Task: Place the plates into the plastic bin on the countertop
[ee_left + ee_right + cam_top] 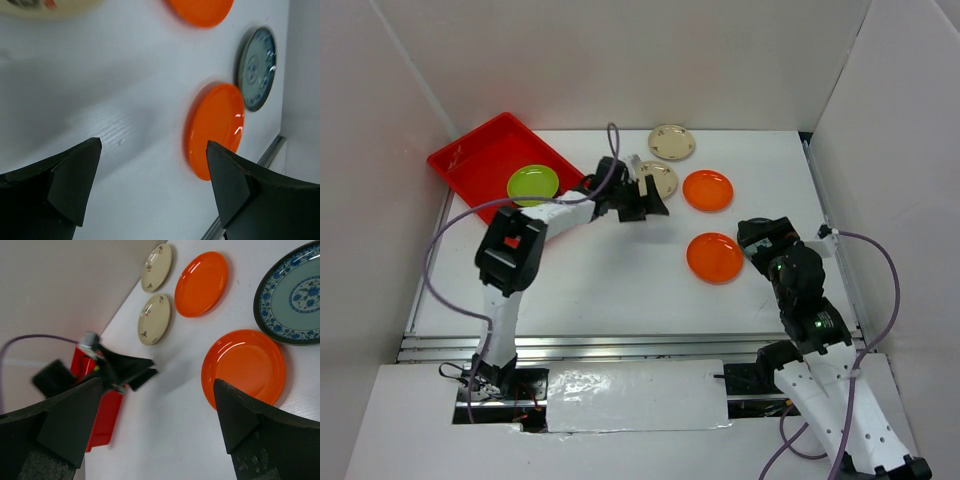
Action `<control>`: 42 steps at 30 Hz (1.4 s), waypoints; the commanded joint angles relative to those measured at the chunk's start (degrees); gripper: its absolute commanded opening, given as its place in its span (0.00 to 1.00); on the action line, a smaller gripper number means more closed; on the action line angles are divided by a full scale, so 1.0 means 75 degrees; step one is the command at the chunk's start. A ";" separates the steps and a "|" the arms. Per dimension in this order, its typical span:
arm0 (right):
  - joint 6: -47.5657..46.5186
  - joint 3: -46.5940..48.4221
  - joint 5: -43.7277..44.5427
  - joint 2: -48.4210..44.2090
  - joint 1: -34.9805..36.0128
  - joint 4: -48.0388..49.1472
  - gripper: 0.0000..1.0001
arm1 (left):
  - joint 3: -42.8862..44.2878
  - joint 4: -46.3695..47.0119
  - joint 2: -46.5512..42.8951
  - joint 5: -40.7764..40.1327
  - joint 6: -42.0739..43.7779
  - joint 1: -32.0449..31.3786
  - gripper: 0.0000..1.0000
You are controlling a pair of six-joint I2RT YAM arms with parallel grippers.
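Observation:
The closer orange plate point(715, 258) looks about the same width as the lime green plate point(533, 183), so the orange plate will nest over the lime green plate and almost cover it when I lower the orange plate.
The red plastic bin point(480, 158) sits at the back left of the white countertop point(610, 280). A lime green plate point(533, 184) lies at the bin's near right corner. Two beige plates point(672, 142) point(663, 178) and two orange plates point(707, 190) point(714, 257) lie on the countertop. My left gripper point(650, 198) is open and empty beside the nearer beige plate. My right gripper point(157, 422) is open and empty near the closer orange plate point(243, 368). A dark teal patterned plate point(292, 295) lies to the right of it. No black or brown-gold plate is in view.
White walls close in the countertop on three sides. A metal rail point(620, 345) runs along the front edge. A purple cable point(450, 235) loops over the left arm. My right arm point(800, 290) covers the teal plate in the top view.

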 commanded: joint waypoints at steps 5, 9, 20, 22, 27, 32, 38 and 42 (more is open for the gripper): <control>-0.0510 0.0546 -0.0100 -0.0376 -0.0122 -0.0543 1.00 | 0.0473 0.1684 0.1341 0.1523 -0.0643 -0.0825 0.98; -0.0569 0.0418 -0.0276 -0.0622 -0.0181 -0.0485 1.00 | 0.0520 0.1230 0.1552 0.0986 -0.0504 -0.1224 0.97; -0.0604 0.0324 -0.0745 -0.0951 -0.0263 -0.0262 1.00 | 0.0684 -0.0670 0.1775 -0.0634 -0.0222 -0.1880 0.68; -0.0604 0.0301 -0.0780 -0.0951 -0.0275 -0.0239 1.00 | 0.0696 -0.0729 0.1787 -0.0657 -0.0187 -0.1927 0.61; -0.0616 0.0347 -0.0897 -0.0939 -0.0286 -0.0192 1.00 | 0.0497 -0.0752 0.1776 -0.0739 -0.0327 -0.1963 0.25; -0.0674 0.0359 -0.0909 -0.0974 -0.0310 -0.0145 1.00 | -0.0193 -0.0496 0.1331 -0.1219 -0.0538 -0.1928 0.00; -0.0803 0.0429 -0.0886 -0.0939 -0.0333 -0.0204 1.00 | -0.1213 -0.0927 -0.0752 -0.2530 -0.0667 -0.1635 0.00; -0.0815 0.0429 -0.0955 -0.0904 -0.0345 -0.0122 1.00 | -0.1238 -0.1560 -0.2277 -0.3072 -0.0539 -0.0864 0.00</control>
